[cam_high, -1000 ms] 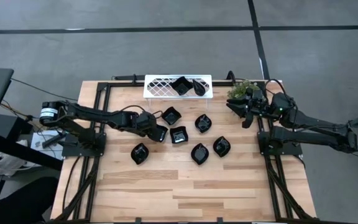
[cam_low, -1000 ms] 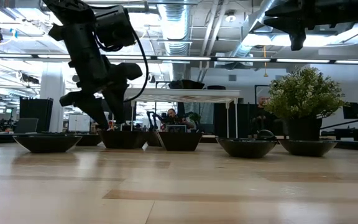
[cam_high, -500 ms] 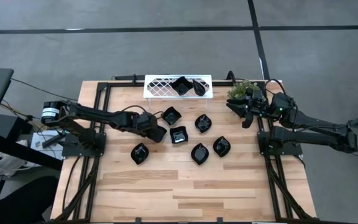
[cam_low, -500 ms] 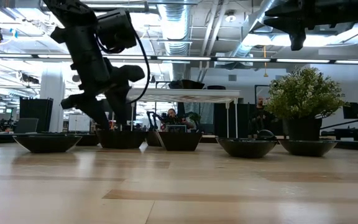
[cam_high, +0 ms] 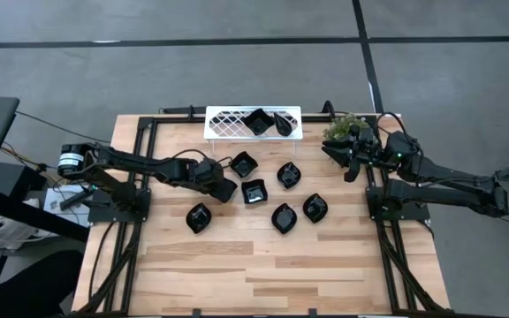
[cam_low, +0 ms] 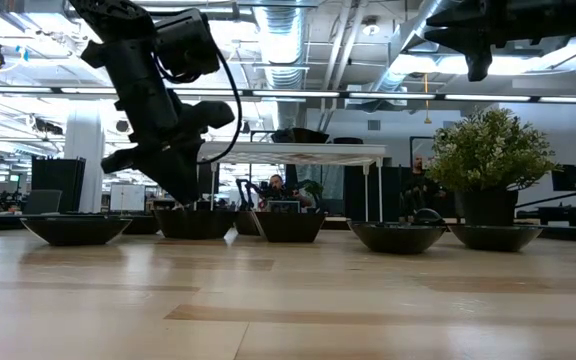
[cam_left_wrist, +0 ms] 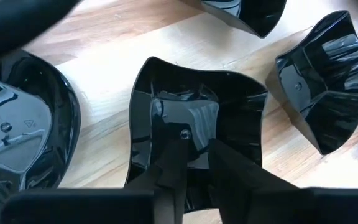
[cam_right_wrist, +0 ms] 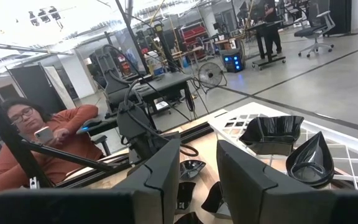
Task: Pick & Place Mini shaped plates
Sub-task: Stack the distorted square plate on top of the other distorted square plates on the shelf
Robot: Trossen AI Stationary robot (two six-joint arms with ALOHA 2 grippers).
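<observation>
My left gripper should open its fingers and straddle the plate's side [cam_left_wrist: 138, 140], with one finger outside, before lifting, because both fingers sit inside the square plate [cam_left_wrist: 194, 127].
Several glossy black mini shaped plates lie on the wooden table [cam_high: 263, 265]. Two more sit on the white lattice tray [cam_high: 228, 124] at the far edge. My left gripper [cam_left_wrist: 199, 142] points steeply down into a wavy-edged square plate [cam_left_wrist: 229, 99], the leftmost of the middle group, and is nearly shut, gripping nothing. That plate [cam_low: 196, 222] rests flat on the table. My right gripper [cam_right_wrist: 197, 180] hangs open, level and high, at the far right beside a potted plant [cam_high: 343, 128], touching nothing. My left gripper has its two fingers drawn close together on the square plate's side next to the arm; both fingertips [cam_left_wrist: 180, 137] are above the inner floor. They slant down from above, from the table's left. The fingers hide the rim they meet. The plate's base stays on the table.
Other plates stand close by: a square one [cam_high: 254, 191] just right of the plate, another [cam_high: 243, 163] beyond it, a leaf one [cam_high: 199, 217] nearer. Black frame rails [cam_high: 140, 177] run along both table sides. A person [cam_right_wrist: 36, 143] sits beyond the table.
My left gripper has shut: its fingers stood spread on either side of the plate's wall and now meet at the plate. The arm has stayed where it was, and the plate has not left the table.
</observation>
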